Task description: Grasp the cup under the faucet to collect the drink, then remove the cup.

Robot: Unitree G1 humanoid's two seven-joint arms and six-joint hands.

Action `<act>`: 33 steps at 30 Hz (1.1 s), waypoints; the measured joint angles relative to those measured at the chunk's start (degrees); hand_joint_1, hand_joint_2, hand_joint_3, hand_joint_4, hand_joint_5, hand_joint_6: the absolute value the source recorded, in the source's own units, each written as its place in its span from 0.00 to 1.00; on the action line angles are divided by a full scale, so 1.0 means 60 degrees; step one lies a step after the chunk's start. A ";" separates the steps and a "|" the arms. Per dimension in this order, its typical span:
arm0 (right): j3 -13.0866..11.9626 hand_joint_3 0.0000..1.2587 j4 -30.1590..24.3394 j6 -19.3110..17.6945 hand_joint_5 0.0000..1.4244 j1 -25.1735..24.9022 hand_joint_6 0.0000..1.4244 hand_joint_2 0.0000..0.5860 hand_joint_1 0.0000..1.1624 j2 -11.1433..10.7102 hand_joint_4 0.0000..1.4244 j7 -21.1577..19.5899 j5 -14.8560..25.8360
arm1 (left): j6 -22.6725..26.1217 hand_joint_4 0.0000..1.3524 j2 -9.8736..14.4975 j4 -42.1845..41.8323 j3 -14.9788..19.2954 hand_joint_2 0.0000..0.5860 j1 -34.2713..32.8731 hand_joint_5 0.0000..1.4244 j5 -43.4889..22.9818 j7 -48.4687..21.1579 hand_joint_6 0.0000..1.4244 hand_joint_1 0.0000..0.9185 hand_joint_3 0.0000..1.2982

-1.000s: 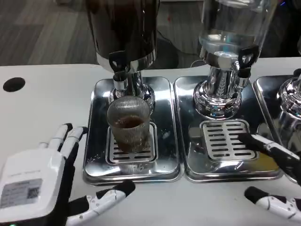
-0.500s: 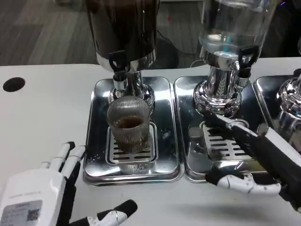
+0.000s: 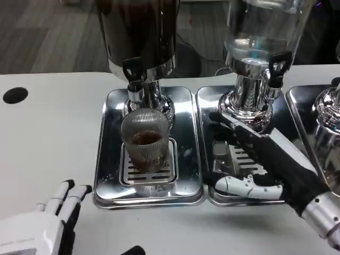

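Observation:
The brown drink (image 3: 146, 138) is well below the rim of the cup (image 3: 145, 141), so the drink should stay inside when the robot carries the cup off the grate.
A ribbed clear cup (image 3: 145, 139) with brown drink in it stands on the grate of the left drip tray (image 3: 110, 159), right under the faucet (image 3: 134, 79) of the dark drink dispenser (image 3: 139, 32). My right hand (image 3: 265, 159) reaches in over the middle tray, fingers spread and empty, its fingertips still a hand's width right of the cup. My left hand (image 3: 40, 231) sits low at the bottom left corner, fingers apart, holding nothing, well clear of the cup.
A clear dispenser (image 3: 260, 48) stands on the middle drip tray (image 3: 204, 133); a third tray and dispenser base (image 3: 326, 114) lie at the right edge. A black hole (image 3: 15, 95) marks the white table at far left.
My right hand has moved up and left from the bottom right corner, across the middle tray toward the cup. My left hand has drawn back down toward the bottom left corner.

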 measured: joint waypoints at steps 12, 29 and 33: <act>0.0483 0.08 0.1003 0.0380 0.12 -0.1122 0.07 0.19 0.52 0.0706 0.12 -0.0663 -0.0680 | -0.0488 0.07 0.0009 -0.0019 0.0657 0.08 0.0652 0.15 -0.0355 0.0066 0.30 0.00 0.17; 0.0940 0.09 0.2880 0.0884 0.11 -0.2722 0.05 0.19 0.51 0.1919 0.11 -0.2245 -0.1687 | -0.1385 0.08 -0.0076 -0.0025 0.1079 0.11 0.1676 0.15 -0.0719 0.0634 0.29 0.00 0.17; 0.1061 0.09 0.3231 0.0888 0.10 -0.2968 0.04 0.19 0.51 0.2090 0.10 -0.2503 -0.1786 | -0.1528 0.08 -0.0089 -0.0025 0.1199 0.11 0.1764 0.15 -0.0775 0.0691 0.29 0.00 0.17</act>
